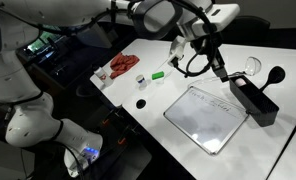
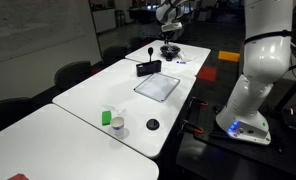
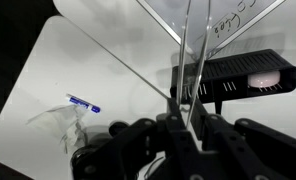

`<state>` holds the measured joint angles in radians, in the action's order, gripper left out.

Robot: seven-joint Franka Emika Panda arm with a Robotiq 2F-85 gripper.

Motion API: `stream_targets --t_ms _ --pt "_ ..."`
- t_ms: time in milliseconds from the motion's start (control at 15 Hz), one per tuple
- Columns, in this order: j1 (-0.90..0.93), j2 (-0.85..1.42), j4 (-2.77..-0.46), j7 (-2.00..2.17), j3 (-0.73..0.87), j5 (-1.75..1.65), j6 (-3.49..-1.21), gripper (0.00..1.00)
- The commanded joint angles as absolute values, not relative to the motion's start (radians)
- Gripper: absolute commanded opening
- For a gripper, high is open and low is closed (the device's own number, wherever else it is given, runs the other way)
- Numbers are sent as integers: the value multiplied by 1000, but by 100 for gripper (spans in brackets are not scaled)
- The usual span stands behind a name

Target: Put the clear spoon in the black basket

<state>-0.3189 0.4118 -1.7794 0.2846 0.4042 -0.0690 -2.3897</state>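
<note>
Next, I tilt my gripper to stand the spoon with its handle down before I lower it into the black basket [image 1: 254, 99], because the clear spoon is lying almost flat in my gripper.
In the wrist view my gripper [image 3: 185, 113] is shut on the clear spoon [image 3: 197, 52], whose thin glassy handle rises from between the fingers. The black basket [image 3: 234, 76] lies just beyond the fingertips, long and narrow, with something pale inside at its right end. In an exterior view the gripper [image 1: 218, 68] hangs above the table just beside the basket's [image 1: 254, 101] near end. The spoon can be made out there, with its clear round bowl out past the fingertips. In the farther exterior view the basket [image 2: 148, 68] lies to one side of the gripper [image 2: 169, 42].
A flat whiteboard [image 1: 203, 117] with scribbles lies next to the basket. A black ladle [image 1: 276, 75] lies behind it. A red object [image 1: 118, 68], a green item [image 1: 158, 75] and a black disc [image 1: 141, 103] sit further along. A blue pen [image 3: 83, 103] lies by crumpled plastic [image 3: 58, 126].
</note>
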Motion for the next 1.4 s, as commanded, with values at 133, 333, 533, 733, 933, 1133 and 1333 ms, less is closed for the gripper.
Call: stream_targets --t_ms 133,333,533,733,933,1133,1333 --pt "-241 236 -1955 310 393 -195 -2407 4" --pt "-255 273 -1907 301 383 -177 -2387 17" --pt "-254 271 -1915 300 383 -178 -2386 17" --pt "-205 265 -1932 447 425 -318 -2428 4" --pt "-157 265 -1926 689 465 -513 -2461 4" --pt "-66 283 -1913 936 553 -686 -2476 4" --pt "19 317 -1894 1185 632 -859 -2485 4"
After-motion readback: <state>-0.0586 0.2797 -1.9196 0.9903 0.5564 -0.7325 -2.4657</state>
